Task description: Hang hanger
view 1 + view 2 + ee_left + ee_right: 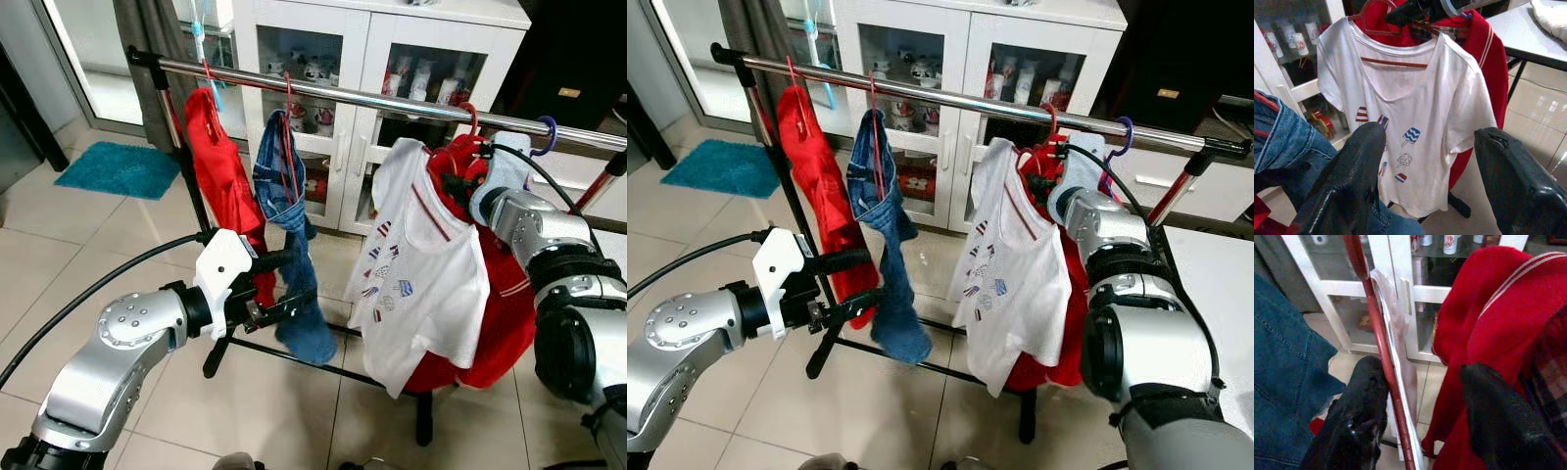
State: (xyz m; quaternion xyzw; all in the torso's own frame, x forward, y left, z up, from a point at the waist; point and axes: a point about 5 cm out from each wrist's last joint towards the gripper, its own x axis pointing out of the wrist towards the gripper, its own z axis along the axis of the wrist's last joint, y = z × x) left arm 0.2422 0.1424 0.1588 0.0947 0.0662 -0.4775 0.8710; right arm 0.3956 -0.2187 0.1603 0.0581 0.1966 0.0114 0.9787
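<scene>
My gripper will pull the white T-shirt point(413, 289) away, and the T-shirt will come off and droop limply, because the wide neckline point(437, 201) hangs loosely around the red hanger.
A chrome rail point(392, 102) carries a red garment point(217, 162), blue jeans point(286, 186) and a white T-shirt point(421, 255), each on a red hanger. The T-shirt's red hanger point(468, 116) hooks over the rail, in front of a red jacket point(495, 323). My right gripper point(1425, 421) reaches in at the T-shirt's collar. It is open, with the hanger's red wire point(1378, 333) running beside one finger point(1356, 416) and the jacket against the other. My left gripper point(294, 284) hovers open in front of the jeans, holding nothing.
A white glass-door cabinet point(392, 59) stands right behind the rack. A purple hanger hook point(547, 125) sits at the rail's right end. A teal mat point(118, 168) lies on the tiled floor at left. A table point(1215, 264) edges in at right. The rack's foot point(423, 421) stands near me.
</scene>
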